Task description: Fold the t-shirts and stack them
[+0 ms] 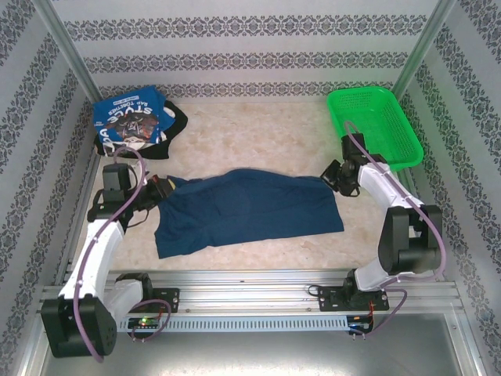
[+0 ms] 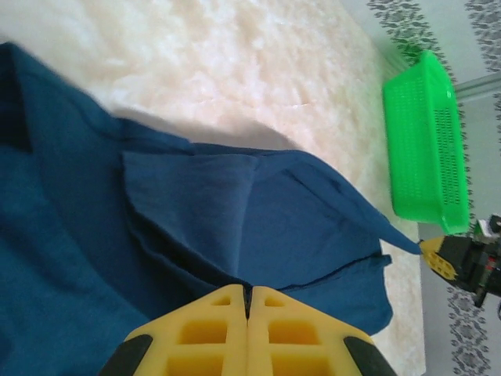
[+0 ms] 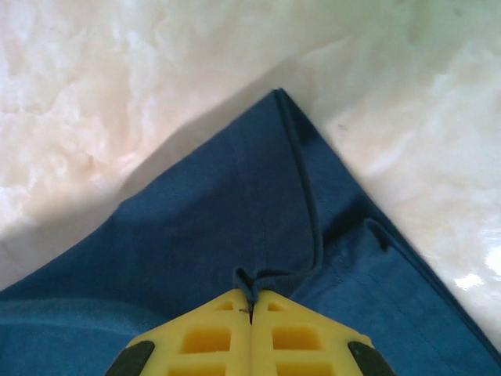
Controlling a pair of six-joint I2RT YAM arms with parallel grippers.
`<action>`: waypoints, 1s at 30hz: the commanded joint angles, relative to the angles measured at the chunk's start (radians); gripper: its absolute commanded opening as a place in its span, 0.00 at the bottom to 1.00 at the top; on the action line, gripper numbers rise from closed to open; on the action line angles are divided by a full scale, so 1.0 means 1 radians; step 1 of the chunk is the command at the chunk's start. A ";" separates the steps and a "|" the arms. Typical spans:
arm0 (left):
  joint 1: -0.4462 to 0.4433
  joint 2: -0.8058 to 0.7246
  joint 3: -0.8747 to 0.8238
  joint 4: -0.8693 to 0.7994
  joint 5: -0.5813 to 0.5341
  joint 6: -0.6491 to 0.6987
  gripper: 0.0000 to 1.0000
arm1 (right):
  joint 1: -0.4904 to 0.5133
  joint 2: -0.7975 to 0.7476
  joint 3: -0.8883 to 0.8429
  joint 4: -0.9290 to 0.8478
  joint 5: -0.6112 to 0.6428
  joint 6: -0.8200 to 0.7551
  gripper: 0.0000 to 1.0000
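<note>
The pinched hem (image 3: 275,276) is folded over the navy t-shirt's lower layer, so the robot's right gripper keeps lowering it toward the t-shirt's side edge (image 3: 434,282) and releases it there.
A navy blue t-shirt (image 1: 246,210) lies spread across the middle of the table, stretched between both arms. My left gripper (image 1: 162,190) is shut on its left edge; in the left wrist view the yellow fingertips (image 2: 247,291) pinch a fold of the navy cloth (image 2: 196,235). My right gripper (image 1: 335,178) is shut on its right corner, and a pinch of hem (image 3: 258,282) bunches between its yellow fingers (image 3: 251,301). At the back left sits a stack: a blue t-shirt with white lettering (image 1: 125,117) on top of a black one (image 1: 176,125).
A green mesh basket (image 1: 374,125) stands at the back right, just beyond the right arm, and shows as the green basket (image 2: 427,141) in the left wrist view. Patterned walls close in the table on three sides. The bare marble tabletop (image 1: 258,141) lies between stack and basket.
</note>
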 commanded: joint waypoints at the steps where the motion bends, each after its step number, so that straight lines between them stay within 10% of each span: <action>1: -0.005 -0.073 -0.030 -0.144 -0.137 -0.041 0.00 | -0.017 -0.047 -0.048 -0.041 0.048 0.002 0.00; 9: -0.005 -0.151 -0.119 -0.272 -0.268 -0.112 0.00 | -0.055 -0.056 -0.092 -0.051 0.077 -0.002 0.00; 30: -0.032 -0.190 -0.239 -0.198 -0.202 -0.153 0.00 | -0.051 0.048 -0.121 -0.008 0.072 -0.025 0.00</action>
